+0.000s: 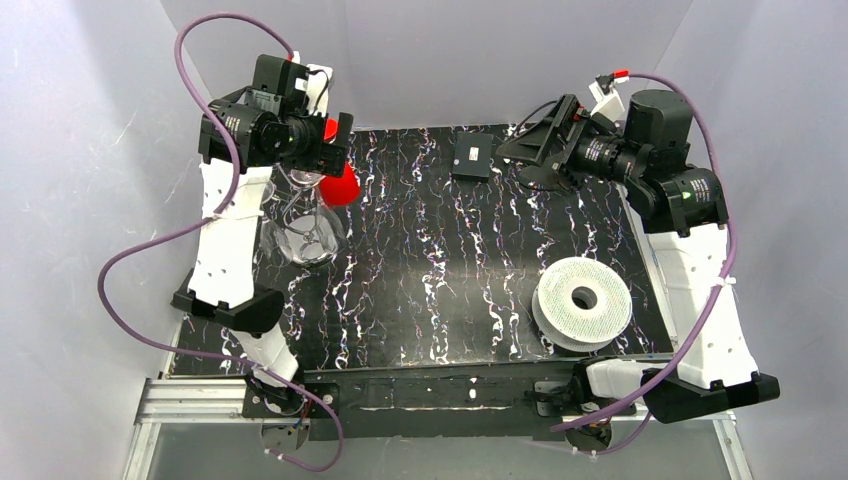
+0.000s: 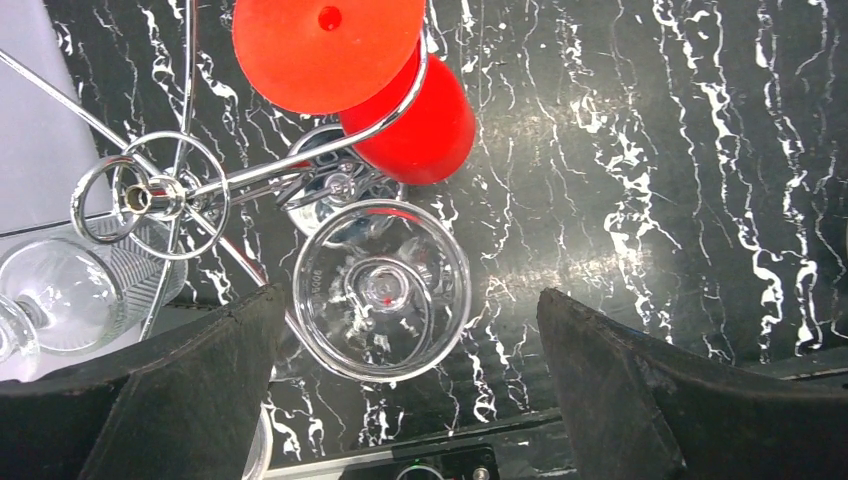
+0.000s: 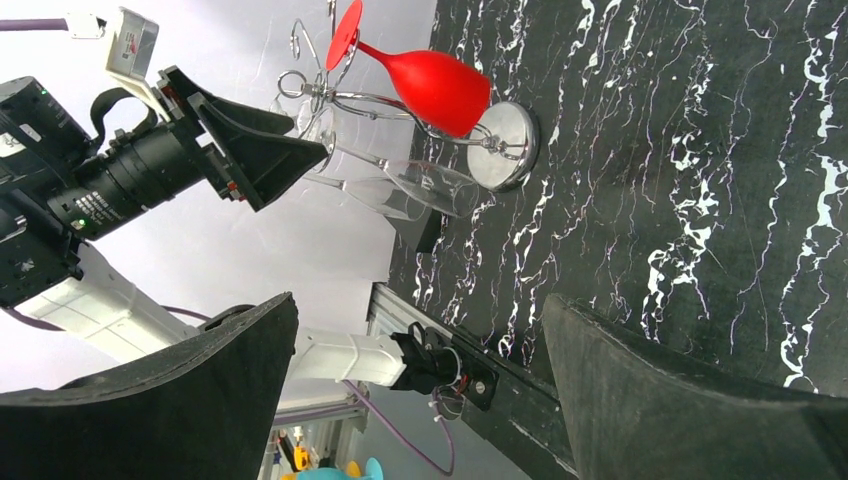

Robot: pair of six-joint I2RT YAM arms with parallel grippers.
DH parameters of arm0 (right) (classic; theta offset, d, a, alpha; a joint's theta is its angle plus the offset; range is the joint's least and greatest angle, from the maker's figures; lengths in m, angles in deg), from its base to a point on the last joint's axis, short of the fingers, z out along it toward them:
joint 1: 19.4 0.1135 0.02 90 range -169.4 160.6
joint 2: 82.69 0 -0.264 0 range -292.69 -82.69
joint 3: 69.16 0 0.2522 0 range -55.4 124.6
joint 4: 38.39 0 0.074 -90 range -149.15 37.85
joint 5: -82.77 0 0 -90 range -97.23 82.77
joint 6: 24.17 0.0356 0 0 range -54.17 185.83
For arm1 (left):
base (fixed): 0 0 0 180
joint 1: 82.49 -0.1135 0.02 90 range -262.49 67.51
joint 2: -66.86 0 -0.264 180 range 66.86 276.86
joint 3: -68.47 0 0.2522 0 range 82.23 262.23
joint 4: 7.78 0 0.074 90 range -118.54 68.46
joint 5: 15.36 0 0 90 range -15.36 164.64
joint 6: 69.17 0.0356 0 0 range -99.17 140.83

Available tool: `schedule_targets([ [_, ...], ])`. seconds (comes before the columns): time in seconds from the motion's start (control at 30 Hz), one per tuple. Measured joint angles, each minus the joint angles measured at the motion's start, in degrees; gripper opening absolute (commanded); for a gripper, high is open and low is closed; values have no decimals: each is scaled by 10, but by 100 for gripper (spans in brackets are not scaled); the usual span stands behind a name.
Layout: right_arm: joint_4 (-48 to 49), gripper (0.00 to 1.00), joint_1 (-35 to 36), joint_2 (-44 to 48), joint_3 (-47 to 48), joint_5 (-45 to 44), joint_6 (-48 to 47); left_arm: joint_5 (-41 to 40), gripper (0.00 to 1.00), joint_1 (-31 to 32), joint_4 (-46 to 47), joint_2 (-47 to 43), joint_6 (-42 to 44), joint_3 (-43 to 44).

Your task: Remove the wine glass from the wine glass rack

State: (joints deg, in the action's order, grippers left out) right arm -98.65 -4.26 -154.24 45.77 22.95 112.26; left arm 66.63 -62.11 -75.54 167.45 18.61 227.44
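My left gripper should keep moving toward the clear wine glass's foot (image 2: 383, 290), as the foot is in line with the open fingers, until both fingers are on either side of its rim (image 2: 466, 290), and then close.
The silver wire wine glass rack (image 2: 150, 195) stands at the table's far left, its round shiny base (image 3: 505, 145) showing in the right wrist view. A red wine glass (image 2: 415, 125) hangs on it, also showing in the top view (image 1: 340, 187). A clear wine glass (image 2: 380, 290) hangs foot-up from a curled arm; a second clear one (image 2: 50, 300) hangs at the left. My left gripper (image 2: 410, 400) is open, above and just beside the clear glass's foot, touching nothing. My right gripper (image 3: 415, 390) is open and empty, raised at the far right (image 1: 518, 160).
A white ridged spool (image 1: 582, 300) lies at the near right of the black marbled table (image 1: 430, 260). A small black box (image 1: 472, 157) sits at the far middle. White walls close in the left, back and right.
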Motion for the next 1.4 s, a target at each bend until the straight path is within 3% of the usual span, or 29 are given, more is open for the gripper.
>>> schedule_targets([
  [0.6,3,100,0,3,-4,16,0,-32,96,0,0,0,5,-47],
  [1.1,4,100,0,4,-5,20,-1,-34,60,0,0,0,-10,-65],
  [1.4,4,100,0,4,-5,28,-1,-34,53,0,0,-2,-8,-65],
])
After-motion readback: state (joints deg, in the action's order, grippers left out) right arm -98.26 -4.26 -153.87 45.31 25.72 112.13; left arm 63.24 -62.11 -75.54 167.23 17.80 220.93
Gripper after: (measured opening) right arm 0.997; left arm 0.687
